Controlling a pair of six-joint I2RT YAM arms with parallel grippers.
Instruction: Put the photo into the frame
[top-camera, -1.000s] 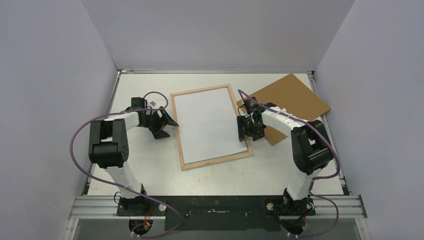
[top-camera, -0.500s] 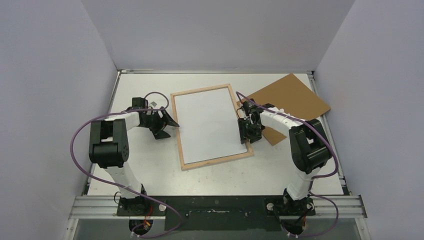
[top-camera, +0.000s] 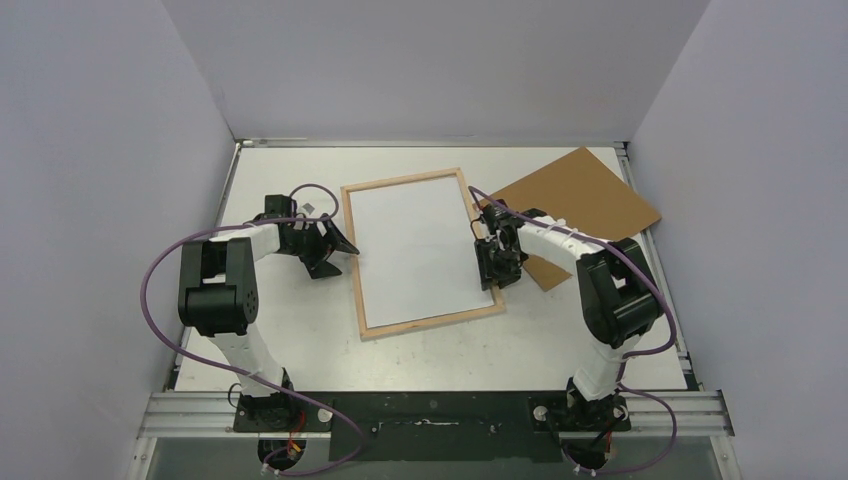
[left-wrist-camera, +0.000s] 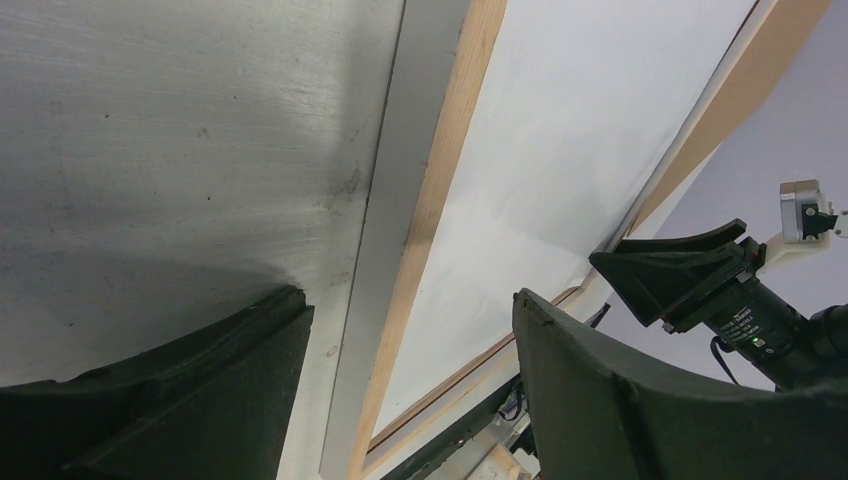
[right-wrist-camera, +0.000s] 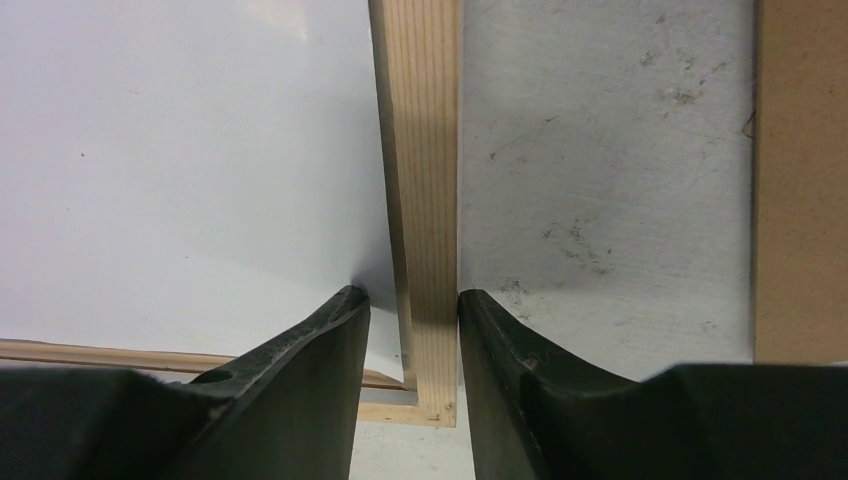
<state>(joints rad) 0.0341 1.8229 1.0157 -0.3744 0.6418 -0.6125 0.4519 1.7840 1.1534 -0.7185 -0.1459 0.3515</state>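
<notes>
The frame is lying at a slant and its rail (top-camera: 467, 193) is close to the brown backing board, so next my right gripper pushes the frame's front corner (top-camera: 498, 304) away from the board first.
The frame (top-camera: 430, 321) lies wood side up in the middle of the table. The photo (top-camera: 415, 245) rests inside it, white back up. My right gripper (top-camera: 492, 270) is at the frame's right rail near the front corner. In the right wrist view its jaws (right-wrist-camera: 412, 295) straddle that rail (right-wrist-camera: 425, 150): one finger touches the rail's outer edge, the other sits on the photo (right-wrist-camera: 180, 150) with a small gap to the rail. My left gripper (top-camera: 340, 255) stands open over the frame's left rail (left-wrist-camera: 440, 170), holding nothing.
A brown backing board (top-camera: 585, 195) lies at the back right, its near corner under the right arm. It also shows at the right edge of the right wrist view (right-wrist-camera: 800, 180). Grey walls enclose the table on three sides.
The right gripper's jaws have narrowed around the frame's right rail, and the gripper has shifted slightly. The left arm has not moved.
</notes>
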